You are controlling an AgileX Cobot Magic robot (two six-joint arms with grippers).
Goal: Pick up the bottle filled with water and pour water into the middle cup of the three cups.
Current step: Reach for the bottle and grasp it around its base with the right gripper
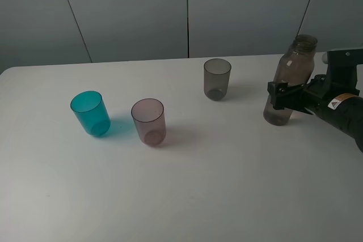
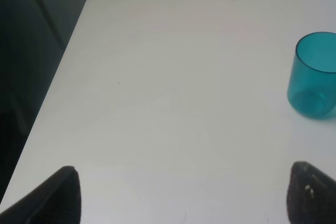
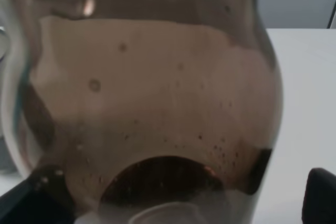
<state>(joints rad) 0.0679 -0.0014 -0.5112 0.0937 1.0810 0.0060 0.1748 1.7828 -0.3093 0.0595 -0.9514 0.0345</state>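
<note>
The water would run out in a broad rush if the robot tipped the bottle steeply, because the bottle's open neck (image 1: 305, 43) is only a little narrower than the bottle's body.
The bottle (image 1: 290, 80) is tall, smoky brown-pink and capless. It stands on the white table (image 1: 227, 185) at the right, leaning slightly, and fills the right wrist view (image 3: 157, 103). My right gripper (image 1: 283, 98) reaches in from the right, jaws open on either side of the bottle's lower half; one finger (image 3: 320, 195) stands clear of its wall. The three cups sit left of the bottle: teal (image 1: 89, 113), the pinkish-mauve middle cup (image 1: 149, 121) and smoky grey (image 1: 217, 78). My left gripper (image 2: 184, 198) is open over bare table, near the teal cup (image 2: 315, 74).
The table's left edge and rounded far corner (image 2: 92, 1) show in the left wrist view, with a dark drop beyond. A grey panelled wall (image 1: 187, 9) runs behind the table. The grey cup is the one nearest the bottle.
</note>
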